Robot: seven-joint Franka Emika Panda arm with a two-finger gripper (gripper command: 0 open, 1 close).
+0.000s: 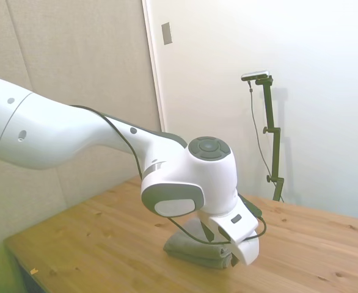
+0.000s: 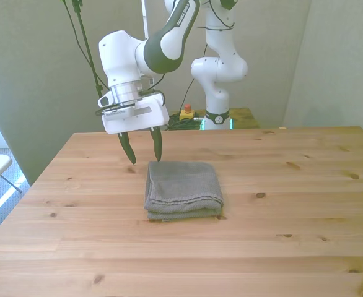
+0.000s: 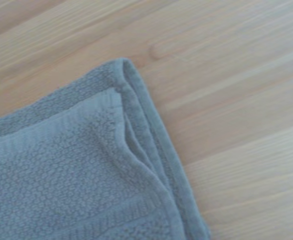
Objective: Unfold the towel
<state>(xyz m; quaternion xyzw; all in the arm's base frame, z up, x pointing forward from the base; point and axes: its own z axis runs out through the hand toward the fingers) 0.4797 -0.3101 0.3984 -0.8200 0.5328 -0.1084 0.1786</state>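
Note:
The towel's corner shows stacked hems [image 3: 149,134]. I expect the grey towel [image 1: 192,248] to open into a long strip that is still doubled when I pull the towel's raised edge over.
The grey towel [image 2: 183,189] lies folded in several layers on the wooden table [image 2: 293,204], near its middle. My gripper [image 2: 143,150] hangs just above the table at the towel's far corner on the front view's left. Its two dark fingers [image 2: 129,148] stand apart, open, with nothing between them; one fingertip is right at the towel's far edge. In the side view the arm's wrist hides only part of the towel [image 1: 194,247]. The wrist view shows a corner of the towel [image 3: 86,165] with its stacked hems, close up.
The bare wood of the table [image 1: 93,238] stretches all round the towel. A red and yellow button box [image 2: 186,114] sits behind the table's far edge, beside the robot's base [image 2: 218,74].

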